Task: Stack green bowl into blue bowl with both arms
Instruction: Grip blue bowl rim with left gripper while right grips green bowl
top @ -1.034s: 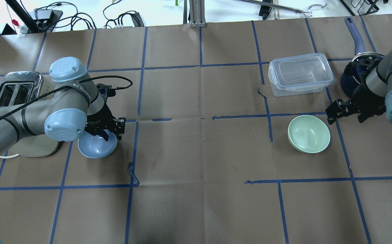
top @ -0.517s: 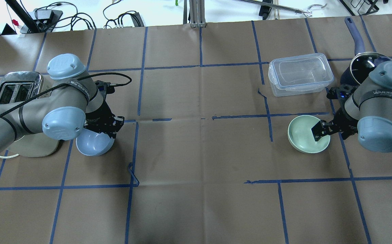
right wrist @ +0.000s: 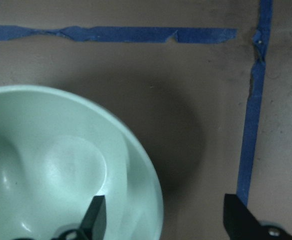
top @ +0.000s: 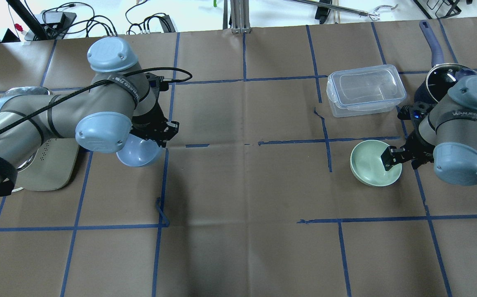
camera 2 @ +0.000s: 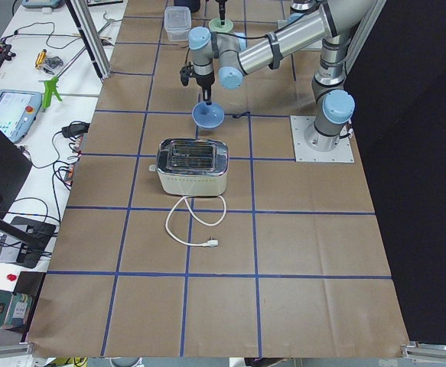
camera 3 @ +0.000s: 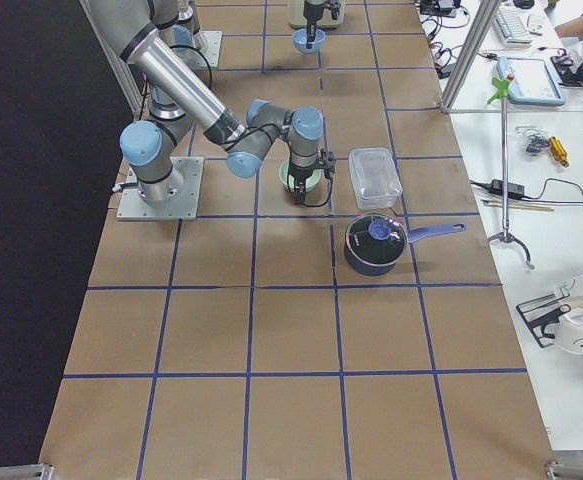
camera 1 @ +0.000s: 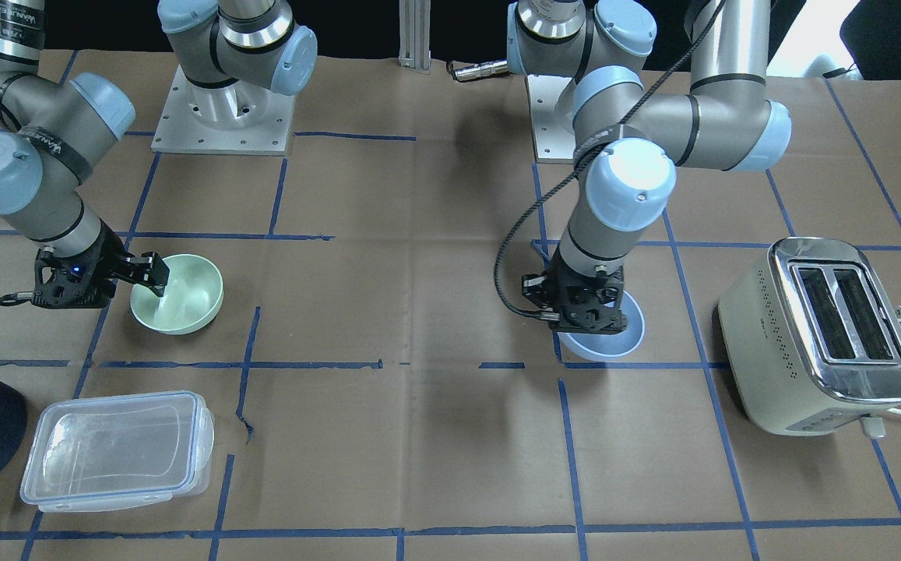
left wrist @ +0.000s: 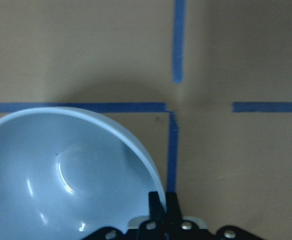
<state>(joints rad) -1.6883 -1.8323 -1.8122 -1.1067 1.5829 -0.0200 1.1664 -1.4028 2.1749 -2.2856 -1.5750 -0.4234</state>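
Observation:
When I lower the green bowl [camera 1: 179,295] into the blue bowl [camera 1: 611,345], it should nest almost rim to rim: both are round and about equally wide.
The blue bowl [top: 139,153] hangs from my left gripper [top: 160,136], which is shut on its rim and holds it above the table. The left wrist view shows the fingers closed on the rim of the blue bowl [left wrist: 60,170], with its shadow on the paper. The green bowl [top: 371,165] rests on the table at the right. My right gripper [top: 399,159] is open and straddles its near rim, with one finger inside the green bowl [right wrist: 45,170] and the other outside. In the front-facing view the green bowl [camera 1: 185,300] is at the left and the blue bowl [camera 1: 610,335] is right of centre.
A cream and chrome toaster [camera 1: 824,335] stands beside my left arm. A clear lidded plastic container [top: 364,90] and a dark pot with a handle [top: 440,78] sit beyond the green bowl. Blue tape lines grid the brown paper.
My left arm has lifted the blue bowl and carried it away from the toaster, toward the table's middle. My right gripper came down over the green bowl's rim, then held still.

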